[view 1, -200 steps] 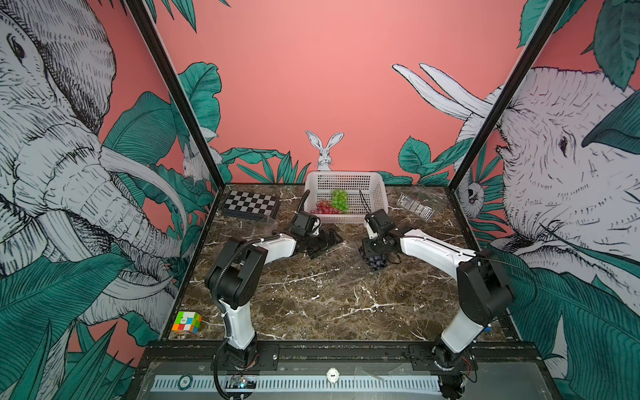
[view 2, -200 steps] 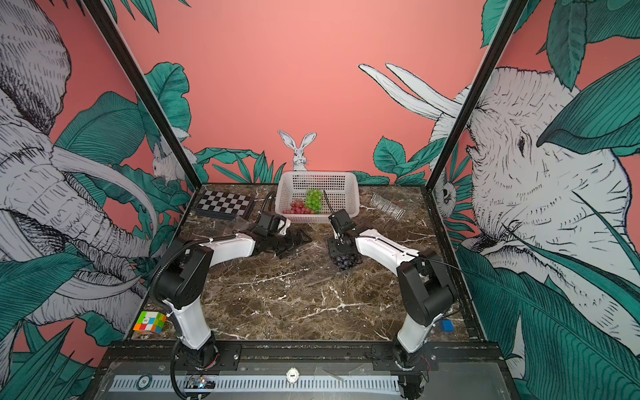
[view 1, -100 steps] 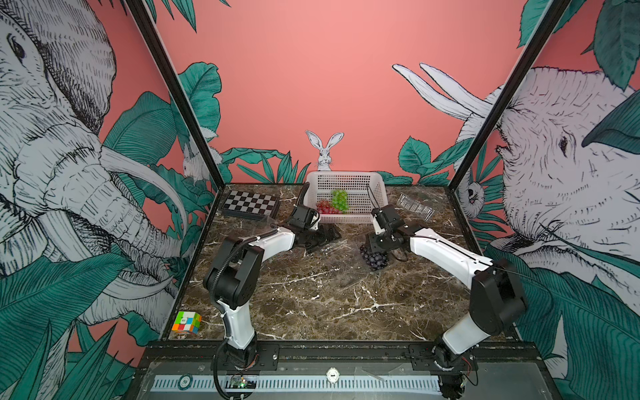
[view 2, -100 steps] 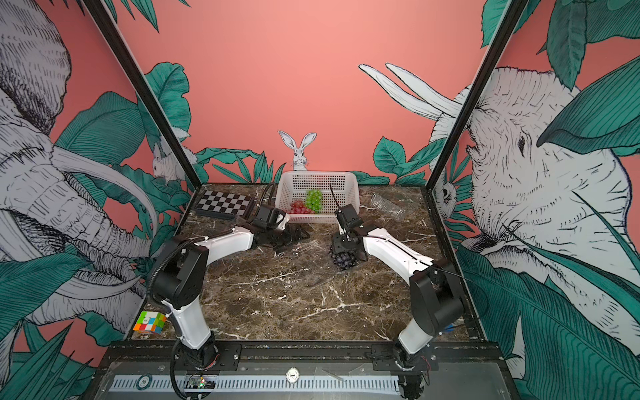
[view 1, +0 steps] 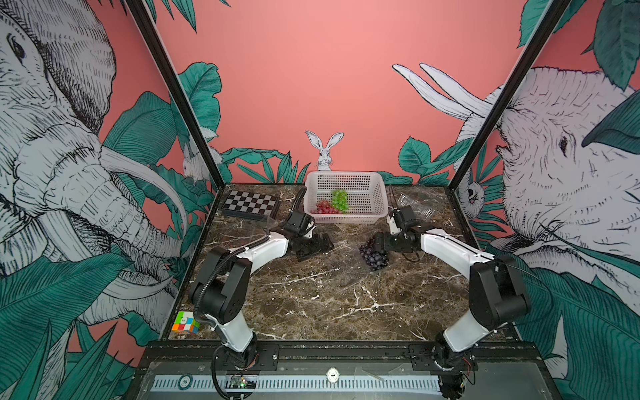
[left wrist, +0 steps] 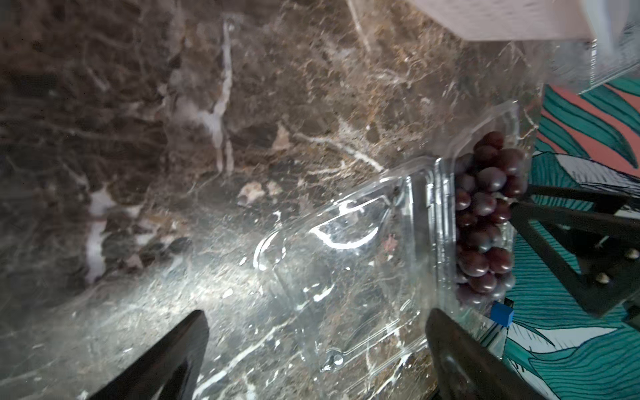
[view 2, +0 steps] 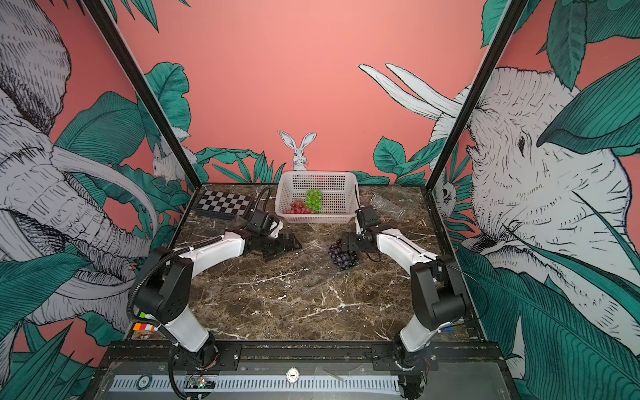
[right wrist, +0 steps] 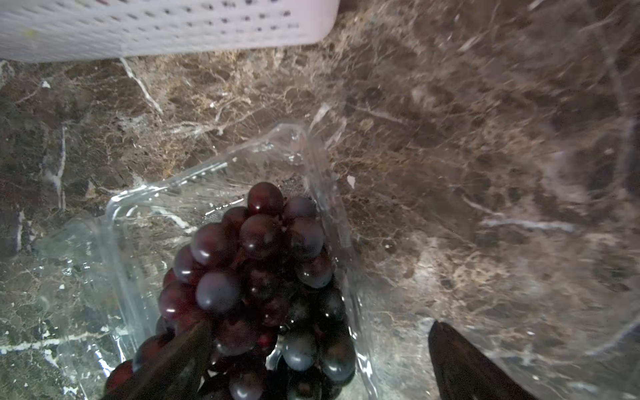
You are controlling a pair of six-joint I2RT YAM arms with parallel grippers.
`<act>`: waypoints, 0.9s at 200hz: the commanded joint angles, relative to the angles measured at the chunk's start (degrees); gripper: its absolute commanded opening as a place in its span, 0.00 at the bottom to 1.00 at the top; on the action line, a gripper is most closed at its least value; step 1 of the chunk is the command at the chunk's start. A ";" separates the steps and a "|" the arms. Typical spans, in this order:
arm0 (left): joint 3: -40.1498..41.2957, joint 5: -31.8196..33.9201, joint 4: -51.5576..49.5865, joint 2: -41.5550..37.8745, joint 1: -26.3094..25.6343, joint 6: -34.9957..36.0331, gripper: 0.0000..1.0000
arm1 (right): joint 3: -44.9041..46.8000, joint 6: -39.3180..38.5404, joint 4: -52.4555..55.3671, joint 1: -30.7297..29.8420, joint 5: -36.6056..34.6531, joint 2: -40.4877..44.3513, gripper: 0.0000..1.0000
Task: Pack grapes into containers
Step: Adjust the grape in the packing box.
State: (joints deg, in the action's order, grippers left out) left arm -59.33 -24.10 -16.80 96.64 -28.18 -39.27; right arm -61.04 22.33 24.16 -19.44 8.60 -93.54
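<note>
The open lid (left wrist: 353, 260) is slanted away from my left gripper, so next my right gripper takes hold of the container's side (right wrist: 348, 280) and turns the container straight before the lid closes.
A bunch of dark purple grapes (view 1: 374, 258) (view 2: 342, 258) (right wrist: 256, 263) lies in a clear container (right wrist: 145, 207) right of the table's middle. The container's hinged lid (left wrist: 346, 263) lies open flat beside it. My right gripper (view 1: 377, 244) (right wrist: 320, 325) hangs open at the right side of the bunch. One finger rests against the berries and the other stands outside the container wall. My left gripper (view 1: 317, 246) (left wrist: 317, 318) is open and empty, low over the table, facing the lid. Green grapes (view 1: 339, 199) and red grapes (view 1: 323, 207) lie in the white basket (view 1: 367, 194).
The basket stands at the back centre. Another clear container (view 1: 415, 204) lies at the back right. A chessboard (view 1: 251, 204) is at the back left, and a colour cube (view 1: 185, 322) at the front left corner. A small blue block (left wrist: 502, 315) lies near the right wall.
My right gripper has moved a little to the right from over the dark bunch, which still rests in the container. The left arm has drawn back a little to the left.
</note>
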 commanded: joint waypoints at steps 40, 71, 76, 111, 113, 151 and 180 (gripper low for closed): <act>2.62 -3.19 5.48 2.91 0.19 -3.75 1.00 | 5.02 6.86 -10.32 0.10 11.34 -0.66 0.98; 4.11 -3.71 7.74 3.73 0.54 -4.98 1.00 | 7.77 10.94 -14.90 0.02 13.82 0.20 0.98; 4.27 -3.91 7.97 3.73 0.58 -5.19 0.99 | 8.01 11.36 -15.25 0.02 14.03 0.28 0.98; 3.57 -4.05 8.29 3.18 0.85 -5.49 0.99 | 7.78 11.59 -14.89 0.02 12.95 0.90 0.98; 3.42 -4.08 8.28 3.18 0.85 -5.52 1.00 | 7.73 11.60 -14.86 0.02 12.94 0.94 0.98; -0.06 -4.22 6.60 3.61 0.85 -4.80 1.00 | 7.33 10.50 -13.17 0.11 11.03 1.31 0.98; -1.31 -3.25 4.42 3.00 1.30 -3.20 0.99 | 5.81 6.82 -8.71 0.28 6.42 4.58 0.98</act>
State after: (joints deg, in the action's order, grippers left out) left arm -59.11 -27.90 -10.02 100.27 -27.53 -43.83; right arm -53.54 32.32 12.12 -19.35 19.35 -93.03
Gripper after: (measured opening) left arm 0.995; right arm 0.984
